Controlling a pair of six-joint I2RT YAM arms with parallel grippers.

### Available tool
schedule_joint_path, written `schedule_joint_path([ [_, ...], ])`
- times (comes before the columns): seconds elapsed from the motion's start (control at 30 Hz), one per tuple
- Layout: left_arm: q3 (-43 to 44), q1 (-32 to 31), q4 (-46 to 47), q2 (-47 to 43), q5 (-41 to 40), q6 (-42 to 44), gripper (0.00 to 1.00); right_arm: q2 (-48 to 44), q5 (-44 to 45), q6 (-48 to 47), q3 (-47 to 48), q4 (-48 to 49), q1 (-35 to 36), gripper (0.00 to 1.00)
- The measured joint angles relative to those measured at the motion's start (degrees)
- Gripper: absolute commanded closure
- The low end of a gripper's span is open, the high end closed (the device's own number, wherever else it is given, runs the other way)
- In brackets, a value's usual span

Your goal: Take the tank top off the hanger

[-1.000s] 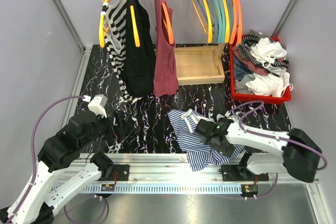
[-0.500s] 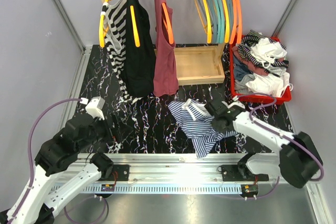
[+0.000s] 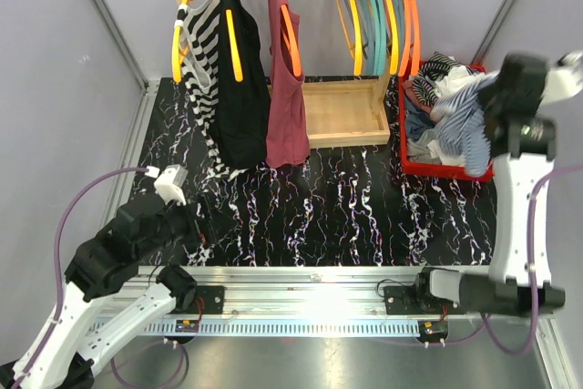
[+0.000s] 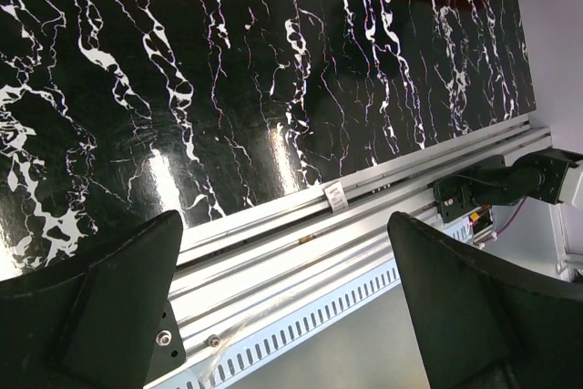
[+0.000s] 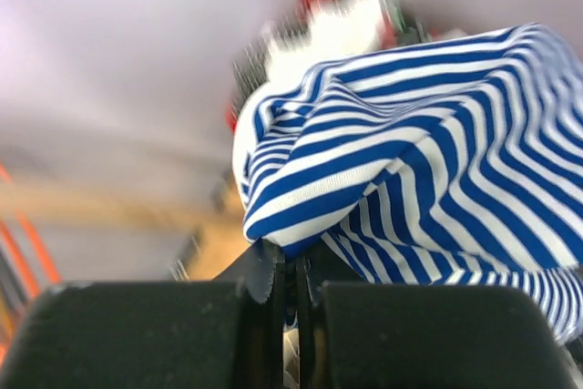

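The blue-and-white tank top (image 3: 468, 122) hangs free of hangers over the red bin, so the robot's right hand should keep going toward its back edge (image 3: 476, 67) and let go there.
My right gripper (image 5: 293, 266) is shut on a fold of a blue-and-white striped tank top (image 5: 410, 179). In the top view that arm is raised high at the right, and the tank top (image 3: 460, 129) hangs from it over the red bin (image 3: 446, 170), with no hanger in it. The right gripper's fingers show against the cloth there. My left gripper (image 3: 196, 223) stands open and empty low over the front left of the table; the left wrist view shows its fingers (image 4: 109, 289) wide apart above the table's metal front rail (image 4: 301, 243).
A wooden rack at the back holds a black-and-white striped top (image 3: 196, 52), a black top (image 3: 239, 88) and a maroon top (image 3: 287, 88) on orange and yellow hangers, beside several empty hangers (image 3: 378, 6). The rack's wooden base (image 3: 342, 111) sits mid-back. The bin holds piled clothes (image 3: 460, 88).
The right gripper closed on the striped tank top lying on the front of the table and carried it up and to the back right, over the red bin. The left arm barely moved.
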Motion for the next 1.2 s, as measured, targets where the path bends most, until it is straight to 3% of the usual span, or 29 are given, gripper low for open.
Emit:
schedule_joint_path([
  [0.13,0.02,0.0,0.63,1.7,0.66,0.15,0.01,14.16,-1.75,-3.78,18.67,4.31,-5.84,1.0],
  [0.27,0.04,0.0,1.01,1.95,0.74,0.09,0.01,28.11,-5.77,-5.77,28.35,6.05,-7.58,1.0],
  [0.5,-0.24,0.0,1.86,-0.33,0.98,-1.29,0.01,50.27,-14.73,-6.93,23.8,7.87,-8.26,1.0],
  [0.6,-0.94,0.0,2.67,-1.22,1.38,-2.01,0.01,58.75,-15.98,-6.84,23.06,6.19,-8.26,0.92],
  [0.63,-1.16,0.0,2.78,-1.29,1.55,-2.14,0.01,60.59,-16.5,-6.84,24.83,4.39,-8.26,0.84],
  [0.73,-1.64,0.0,2.86,-1.31,2.08,-2.4,0.01,62.49,-17.84,-7.82,31.76,-0.22,-8.26,0.64],
  [0.77,-1.7,0.0,2.99,-1.31,2.25,-2.38,0.01,62.66,-18.43,-8.11,33.4,-1.16,-8.26,0.44],
  [0.9,-1.7,0.0,3.45,-1.25,3.3,-2.25,0.01,61.79,-20.68,-8.94,37.16,-3.32,-8.35,0.06],
  [0.93,-1.68,0.0,3.58,-1.2,3.61,-2.05,0.01,61.16,-20.79,-9.25,38.34,-4.02,-8.44,0.01],
  [1.03,-1.57,0.0,3.67,-0.94,4.5,-1.53,0.01,57.0,-20.33,-9.75,41.22,-6.64,-8.52,0.0],
  [1.2,-0.87,0.0,3.78,-0.96,6.45,-0.48,0.01,38.53,-16.61,-10.25,39.41,-11.13,-9.31,0.0],
])
